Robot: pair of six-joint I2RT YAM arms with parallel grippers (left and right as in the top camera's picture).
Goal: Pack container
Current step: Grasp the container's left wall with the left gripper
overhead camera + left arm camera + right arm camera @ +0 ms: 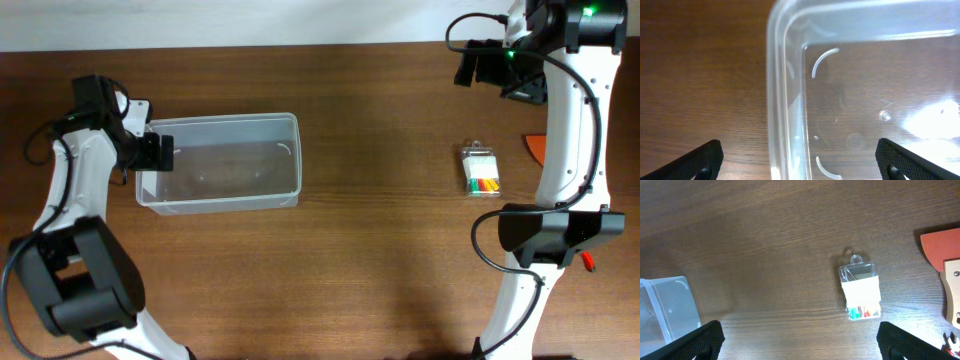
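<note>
Next, my left gripper pinches the container's short side (147, 187) and brings the container closer before packing, because the container (222, 168) is far away from the small clear case.
The container (225, 120) is a clear, empty plastic bin at the left of the wooden table. My left gripper (163, 153) is open at the bin's left end. In the left wrist view the gripper (800, 162) straddles the bin's short wall (775, 90), with one finger outside and one over the inside. My right gripper (472, 68) is open and empty, high at the back right. In the right wrist view the right gripper (800, 342) has bare table between its fingers, and a corner of the container (665, 310) shows at the left.
A small clear case of coloured bits (482, 170) lies on the table at the right, and shows in the right wrist view (860, 292). An orange piece (535, 148) lies beside it at the right edge (942, 247). A small red thing (588, 262) lies near the right arm's base.
</note>
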